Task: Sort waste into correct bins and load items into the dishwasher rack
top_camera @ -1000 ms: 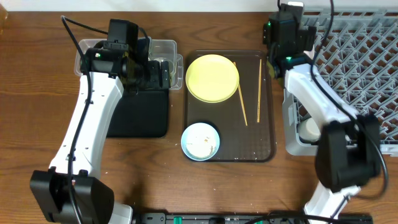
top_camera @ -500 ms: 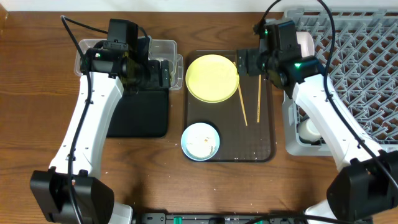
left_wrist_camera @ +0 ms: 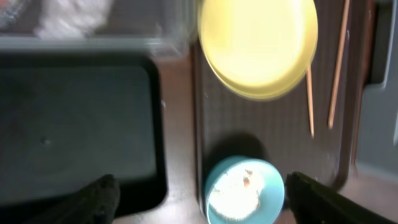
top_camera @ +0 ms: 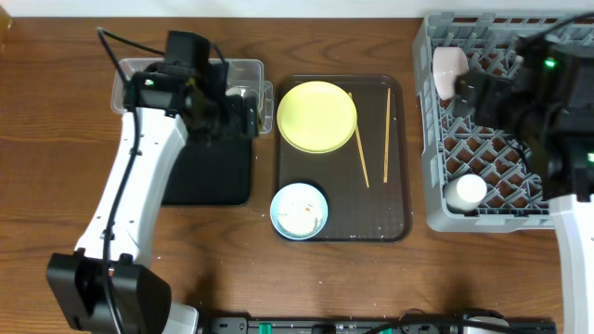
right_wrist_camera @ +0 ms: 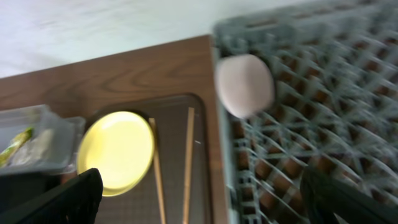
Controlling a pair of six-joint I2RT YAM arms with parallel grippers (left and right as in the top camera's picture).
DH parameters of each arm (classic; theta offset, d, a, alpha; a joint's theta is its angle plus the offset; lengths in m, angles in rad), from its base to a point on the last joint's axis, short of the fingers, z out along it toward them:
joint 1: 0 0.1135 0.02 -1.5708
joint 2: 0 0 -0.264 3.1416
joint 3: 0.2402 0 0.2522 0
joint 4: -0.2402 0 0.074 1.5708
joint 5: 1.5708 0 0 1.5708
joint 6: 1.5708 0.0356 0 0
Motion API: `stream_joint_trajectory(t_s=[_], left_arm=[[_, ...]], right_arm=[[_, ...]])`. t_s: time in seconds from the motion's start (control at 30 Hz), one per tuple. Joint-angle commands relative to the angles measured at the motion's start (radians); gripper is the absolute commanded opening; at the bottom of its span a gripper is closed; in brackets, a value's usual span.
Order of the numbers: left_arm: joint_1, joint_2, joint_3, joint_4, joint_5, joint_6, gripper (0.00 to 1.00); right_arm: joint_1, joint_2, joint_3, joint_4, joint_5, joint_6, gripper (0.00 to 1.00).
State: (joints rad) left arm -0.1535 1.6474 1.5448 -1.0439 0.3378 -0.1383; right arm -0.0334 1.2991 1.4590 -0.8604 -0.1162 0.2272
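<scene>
Whitish scraps (top_camera: 299,211) lie in the light blue bowl, so my right gripper should wait above the rack while my left gripper empties the bowl into the black tray (top_camera: 210,180).
The yellow plate (top_camera: 316,116), two chopsticks (top_camera: 360,153) and the light blue bowl (top_camera: 299,211) holding whitish scraps lie on the brown tray (top_camera: 399,218). My left gripper (top_camera: 243,116) is open and empty at the edge of the clear tub (top_camera: 243,70). In its wrist view the bowl (left_wrist_camera: 244,190) lies between the spread fingers (left_wrist_camera: 205,202), below the plate (left_wrist_camera: 258,46). My right gripper (top_camera: 478,93) is open and empty over the grey rack (top_camera: 436,218). A pale pinkish round dish (top_camera: 449,70) and a small white cup (top_camera: 464,192) sit in the rack.
The black tray (top_camera: 209,176) lies just in front of the clear tub. The tub holds white paper (left_wrist_camera: 68,18) and the green-yellow wrapper (right_wrist_camera: 18,144). The right wrist view shows the plate (right_wrist_camera: 116,151), both chopsticks (right_wrist_camera: 188,162), the pale dish (right_wrist_camera: 244,85) and the rack (right_wrist_camera: 323,124).
My right arm has swung right, from above the brown tray to above the rack. The left arm has hardly moved. The plate, chopsticks and bowl stay put.
</scene>
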Motion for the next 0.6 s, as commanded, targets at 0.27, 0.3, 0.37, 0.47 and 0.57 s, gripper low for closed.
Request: stream_joint_trajectory(t_s=[0.27, 0.3, 0.37, 0.47, 0.57], left_arm=[[-0.386, 0.023, -0.089, 0.014, -0.206, -0.261, 0.82], [-0.414, 0.033, -0.097, 0.023, -0.223, -0.291, 0.81], [-0.468, 0.061, -0.113, 0.048, -0.227, -0.325, 0.80], [-0.524, 0.115, -0.120, 0.071, -0.227, -0.351, 0.78], [-0.560, 0.170, -0.120, 0.085, -0.227, -0.358, 0.73]], right_arm=[[-0.073, 0.019, 0.001, -0.056, -0.012, 0.008, 0.99], [-0.073, 0.019, 0.001, -0.056, -0.012, 0.008, 0.99], [-0.073, 0.020, 0.001, -0.057, -0.012, 0.008, 0.99], [-0.073, 0.021, 0.001, -0.061, -0.012, 0.008, 0.99], [-0.073, 0.021, 0.001, -0.067, -0.012, 0.008, 0.99]])
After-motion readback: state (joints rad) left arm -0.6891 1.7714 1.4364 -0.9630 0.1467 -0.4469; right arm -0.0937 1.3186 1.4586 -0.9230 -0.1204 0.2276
